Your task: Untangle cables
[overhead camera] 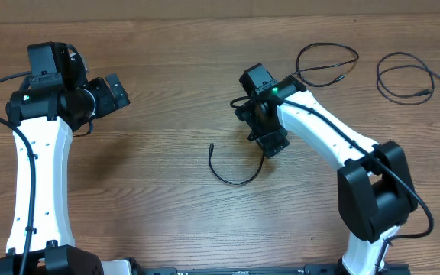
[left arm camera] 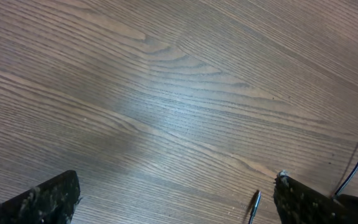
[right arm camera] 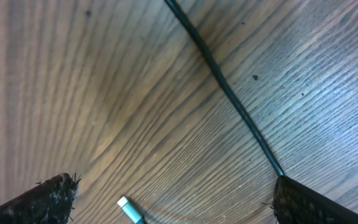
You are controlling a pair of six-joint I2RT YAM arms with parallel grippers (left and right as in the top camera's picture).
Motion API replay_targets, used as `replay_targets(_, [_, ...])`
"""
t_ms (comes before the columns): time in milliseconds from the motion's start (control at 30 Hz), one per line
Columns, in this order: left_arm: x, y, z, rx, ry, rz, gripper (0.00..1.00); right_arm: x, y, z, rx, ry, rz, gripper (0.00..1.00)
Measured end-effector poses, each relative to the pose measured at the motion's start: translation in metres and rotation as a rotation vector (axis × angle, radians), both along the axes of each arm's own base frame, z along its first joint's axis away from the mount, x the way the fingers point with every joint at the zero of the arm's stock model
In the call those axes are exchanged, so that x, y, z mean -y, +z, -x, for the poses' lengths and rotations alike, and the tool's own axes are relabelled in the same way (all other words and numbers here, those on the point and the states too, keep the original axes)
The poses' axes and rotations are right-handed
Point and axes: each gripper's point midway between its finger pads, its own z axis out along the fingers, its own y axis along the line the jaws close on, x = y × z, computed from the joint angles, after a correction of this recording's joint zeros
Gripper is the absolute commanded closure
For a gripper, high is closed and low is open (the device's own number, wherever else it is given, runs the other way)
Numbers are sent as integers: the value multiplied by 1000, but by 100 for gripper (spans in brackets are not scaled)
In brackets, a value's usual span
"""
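Note:
I expect the black cable to pull the plug end (left arm camera: 255, 201) along when I lift the cable away, because that end lies loose on the wood.
One thin black cable (overhead camera: 231, 180) curves on the table from a plug end at the left and runs under my right gripper (overhead camera: 272, 143). A looped stretch of cable (overhead camera: 327, 64) lies behind the right arm. Another cable (overhead camera: 406, 76) lies coiled, apart, at the far right. In the right wrist view the cable (right arm camera: 229, 99) runs diagonally down to the right fingertip (right arm camera: 309, 202), and a pale-tipped plug (right arm camera: 128, 207) lies between the open jaws of the right gripper (right arm camera: 173, 202). My left gripper (overhead camera: 117, 90) hovers open far to the left. In its wrist view a plug tip (left arm camera: 255, 204) lies near the right finger (left arm camera: 316, 205) of the left gripper (left arm camera: 179, 205).
The wooden table (overhead camera: 159, 160) carries nothing but the cables. Both white arms rise from the front edge, the left arm (overhead camera: 40, 168) and the right arm (overhead camera: 334, 145). Thick black robot wires run along them.

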Motion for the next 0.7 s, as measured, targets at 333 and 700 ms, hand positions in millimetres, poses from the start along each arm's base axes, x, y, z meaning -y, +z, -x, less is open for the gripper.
replay_targets(333, [0,0,0,0,0,0,1,20,-23,36,-185,-9,103,0])
replay_targets(700, [0,0,0,0,0,0,0,6,-36,60,-208,62,138,6])
